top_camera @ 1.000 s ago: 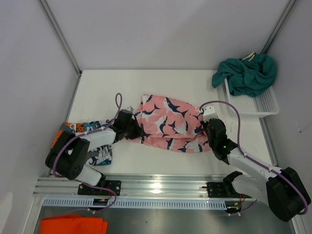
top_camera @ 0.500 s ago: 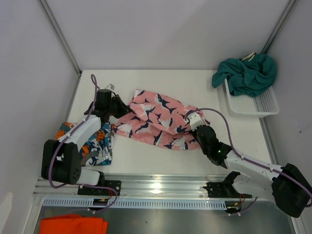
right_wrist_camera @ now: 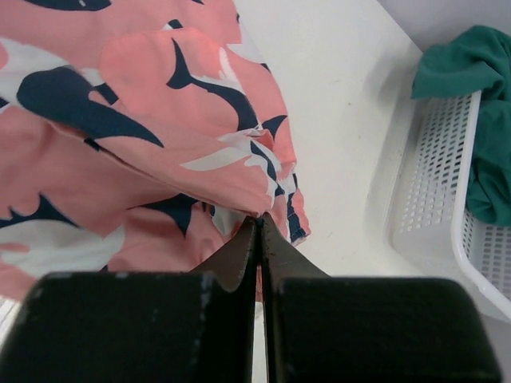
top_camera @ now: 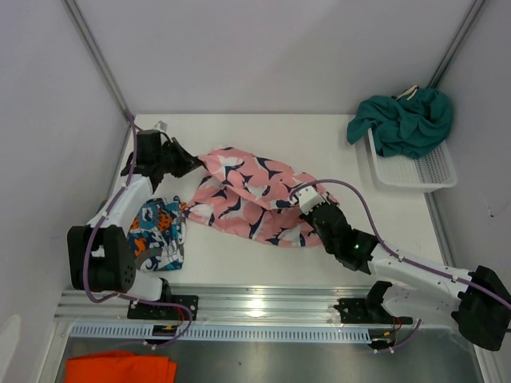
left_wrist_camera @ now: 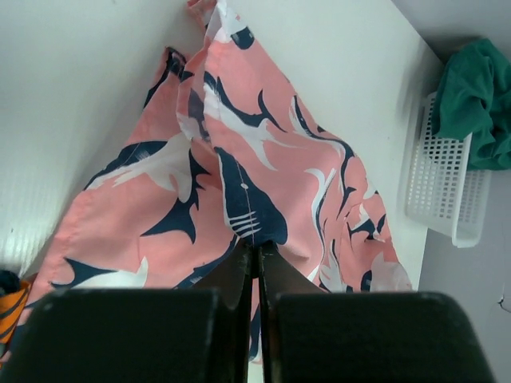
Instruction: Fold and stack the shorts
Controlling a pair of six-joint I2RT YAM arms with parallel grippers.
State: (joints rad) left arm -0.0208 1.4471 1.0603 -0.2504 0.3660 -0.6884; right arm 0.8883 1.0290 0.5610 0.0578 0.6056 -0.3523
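Observation:
My left gripper needs to pull the pink shark-print shorts' held corner [top_camera: 207,161] toward the front, because it sits behind their lower layer's near corner [top_camera: 190,212], and lay both corners together.
The pink shark-print shorts [top_camera: 247,195] hang stretched between my two grippers over the middle of the table. My left gripper [top_camera: 188,164] is shut on their left edge, near the table's far left; in the left wrist view its tips [left_wrist_camera: 257,249] pinch the pink shark-print shorts [left_wrist_camera: 239,191]. My right gripper [top_camera: 302,195] is shut on their right edge; in the right wrist view its tips [right_wrist_camera: 257,222] pinch the pink shark-print shorts [right_wrist_camera: 144,144]. The blue/orange/white graphic shorts [top_camera: 158,235] lie folded at the left front. The teal shorts [top_camera: 406,120] sit bunched on the basket.
A white mesh basket [top_camera: 427,170] stands at the back right, also seen as the basket [left_wrist_camera: 443,187] and the basket [right_wrist_camera: 447,199] in the wrist views. An orange cloth [top_camera: 120,369] lies below the front rail. Grey walls close in the table's left and right.
Both grippers have carried the pink shorts leftward; the left one rose toward the far left corner, the right one moved toward the table's middle. The graphic shorts are now uncovered.

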